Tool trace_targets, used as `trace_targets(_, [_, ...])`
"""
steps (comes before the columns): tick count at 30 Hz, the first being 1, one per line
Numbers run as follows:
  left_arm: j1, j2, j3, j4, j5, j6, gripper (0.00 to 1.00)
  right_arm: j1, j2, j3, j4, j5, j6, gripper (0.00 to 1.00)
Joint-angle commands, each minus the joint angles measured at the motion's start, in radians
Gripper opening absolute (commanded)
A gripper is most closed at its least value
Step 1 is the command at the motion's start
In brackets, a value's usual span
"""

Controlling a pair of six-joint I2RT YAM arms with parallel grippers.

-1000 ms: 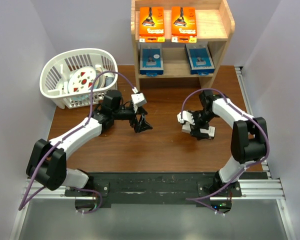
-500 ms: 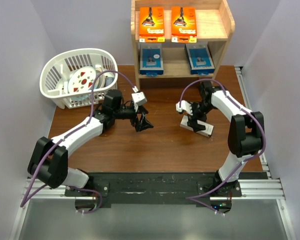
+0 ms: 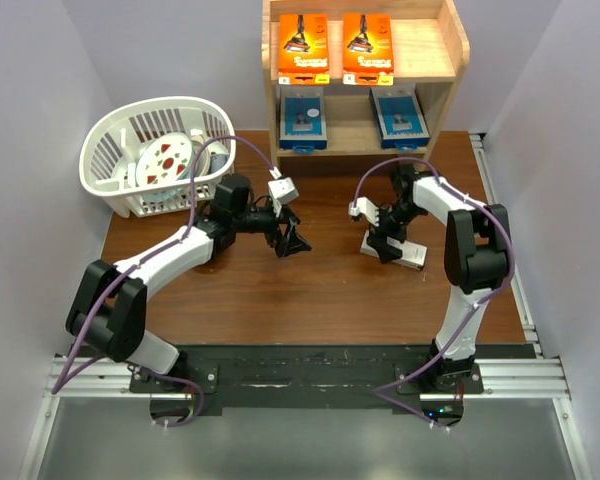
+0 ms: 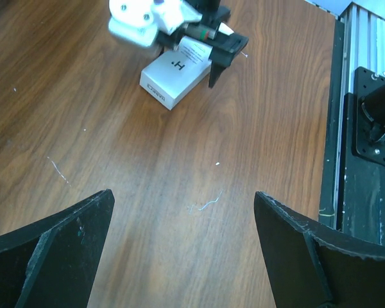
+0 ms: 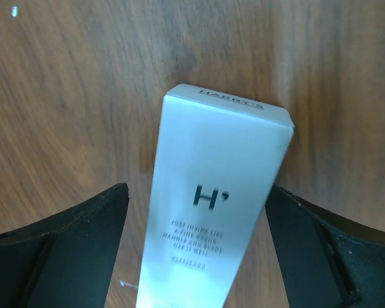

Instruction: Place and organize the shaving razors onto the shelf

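The H' end of the razor box (image 5: 221,128) points ahead of the robot's right gripper, so the robot should turn the box (image 3: 410,255) around and grip it again with that end toward the robot's palm.
A white razor box marked "H'" (image 5: 212,205) lies flat on the wood table right of centre (image 3: 412,257); it also shows in the left wrist view (image 4: 176,74). My right gripper (image 5: 197,192) is open and straddles the box, one finger on each long side, with a gap on the left side (image 3: 385,240). My left gripper (image 4: 183,199) is open and empty over bare table near the middle (image 3: 292,240). The pine shelf (image 3: 460,45) stands at the back. It holds two orange razor packs (image 3: 304,45) on top and two blue packs (image 3: 302,118) below.
A white slotted basket (image 3: 110,150) with items inside stands at the back left, just behind my left arm. The table's right edge has a metal rail (image 4: 346,109). Grey walls close in both sides.
My right gripper has swung round and settled over the white box, jaws on either side of it. My left gripper has shifted slightly toward the back.
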Motion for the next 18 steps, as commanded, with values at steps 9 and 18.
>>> trace_targets(9, [0.022,-0.008,0.044,0.007,0.002,0.027,0.95,0.122,-0.026,-0.020,-0.105,0.041,-0.324,0.64])
trace_targets(18, [0.095,-0.015,0.064,-0.058,-0.017,0.094,0.95,0.346,-0.271,-0.383,0.225,0.133,-1.004,0.90])
